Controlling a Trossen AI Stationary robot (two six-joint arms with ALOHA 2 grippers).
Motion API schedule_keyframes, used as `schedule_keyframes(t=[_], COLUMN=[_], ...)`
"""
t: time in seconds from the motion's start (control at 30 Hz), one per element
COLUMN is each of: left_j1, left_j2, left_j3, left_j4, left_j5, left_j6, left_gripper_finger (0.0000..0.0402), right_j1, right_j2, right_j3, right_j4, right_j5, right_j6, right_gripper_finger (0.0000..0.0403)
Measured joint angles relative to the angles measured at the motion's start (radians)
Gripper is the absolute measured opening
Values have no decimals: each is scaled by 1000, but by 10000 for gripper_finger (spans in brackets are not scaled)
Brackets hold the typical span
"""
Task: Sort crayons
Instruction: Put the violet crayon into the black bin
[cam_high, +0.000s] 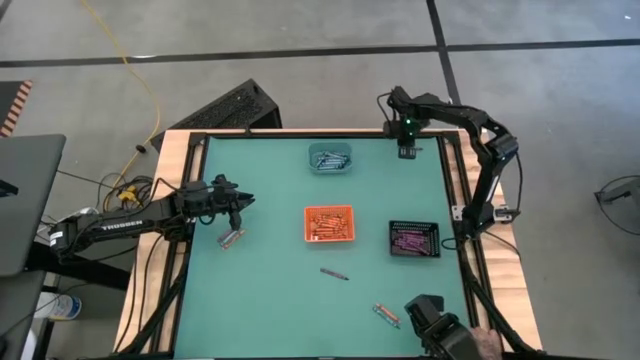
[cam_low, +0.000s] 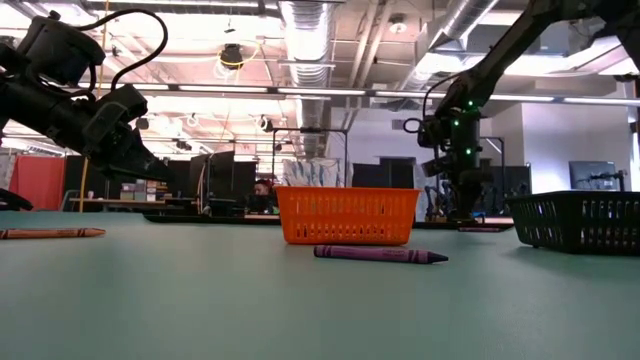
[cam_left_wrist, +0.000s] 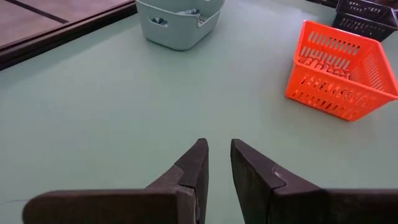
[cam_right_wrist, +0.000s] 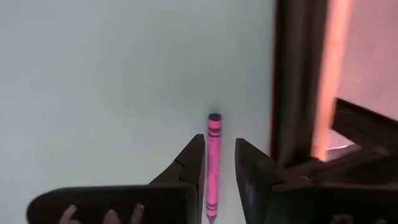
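The pink crayon (cam_right_wrist: 214, 124) lies lengthwise between the open fingers, away from the dark bar, so I should keep lowering my right gripper until it closes on the crayon's body (cam_right_wrist: 213, 160).
A pink crayon (cam_right_wrist: 213, 155) lies flat on the green table near its far right corner. My right gripper (cam_right_wrist: 219, 155) points down over it, open, one finger on each side of the crayon; it shows in the high view too (cam_high: 407, 150). A purple crayon (cam_high: 334, 273) lies loose near the table's middle, also in the low view (cam_low: 380, 255). An orange and grey pair of crayons (cam_high: 386, 315) lies toward the near edge. My left gripper (cam_high: 240, 205) hangs at the table's left with a narrow gap between its fingers (cam_left_wrist: 198, 163) and nothing in it.
A teal tray (cam_high: 330, 158) stands at the far middle, an orange tray (cam_high: 328, 224) with orange crayons at the centre, and a black tray (cam_high: 414, 239) with purple-pink crayons to its right. A dark frame rail (cam_right_wrist: 298, 81) runs close beside my right gripper. A pair of crayons, one of them orange (cam_high: 232, 238), lies below my left gripper.
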Motion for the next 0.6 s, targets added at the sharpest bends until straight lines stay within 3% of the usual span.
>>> schedule_keyframes(t=[0.37, 0.6], left_j1=[0, 0], left_j2=[0, 0], left_j3=[0, 0], left_j4=[0, 0], left_j5=[0, 0], left_j6=[0, 0], left_gripper_finger=[56, 56], right_j1=[13, 32], right_j2=[173, 151], right_j3=[16, 18], right_j4=[-29, -32], right_j5=[90, 92], right_j6=[-11, 11], right_gripper_finger=[82, 60])
